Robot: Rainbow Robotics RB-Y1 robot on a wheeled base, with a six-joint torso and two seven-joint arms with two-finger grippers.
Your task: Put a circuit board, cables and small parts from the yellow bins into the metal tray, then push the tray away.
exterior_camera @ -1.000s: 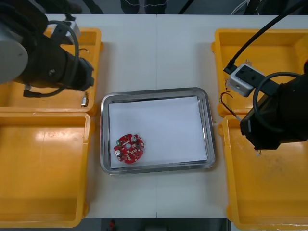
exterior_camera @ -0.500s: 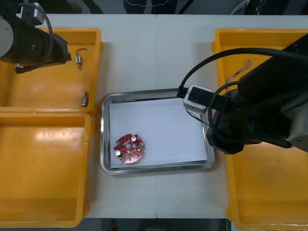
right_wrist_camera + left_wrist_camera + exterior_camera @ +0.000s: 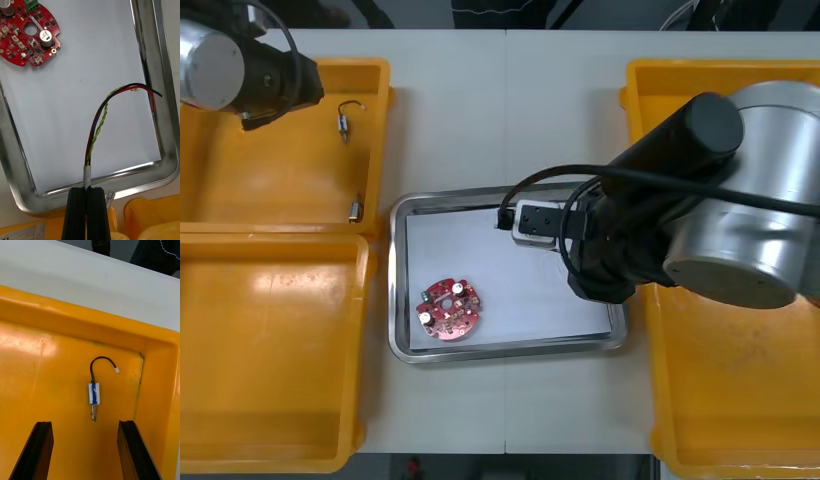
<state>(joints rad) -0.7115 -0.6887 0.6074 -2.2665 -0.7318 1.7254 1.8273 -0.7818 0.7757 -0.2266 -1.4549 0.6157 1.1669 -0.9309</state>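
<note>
The short black wire is bent in a smooth hook (image 3: 350, 103), so it will hold that curve when I carry the small metal part (image 3: 343, 125) to the tray.
My right gripper (image 3: 86, 195) is shut on the taped middle of a red and yellow cable (image 3: 98, 127), which also has black and green strands. The cable hangs over the white inside of the metal tray (image 3: 162, 78), its loose ends near the tray's rim. A round red circuit board (image 3: 447, 309) lies in the tray's near left corner (image 3: 28, 33). My left gripper (image 3: 88, 450) is open above the far left yellow bin (image 3: 45, 382). A small metal part (image 3: 93, 395) with a short black wire lies just ahead of its fingers (image 3: 343, 122).
Another small metal part (image 3: 355, 209) lies at the far left bin's near right corner. Near left bin (image 3: 270, 340) and near right bin (image 3: 740, 400) flank the tray (image 3: 500, 190). The right arm (image 3: 700, 220) covers the tray's right side and part of the far right bin (image 3: 660, 90).
The right arm has swung left from the right bins to over the tray, bringing the cable. The left arm has drawn back toward the far left corner of its bin.
</note>
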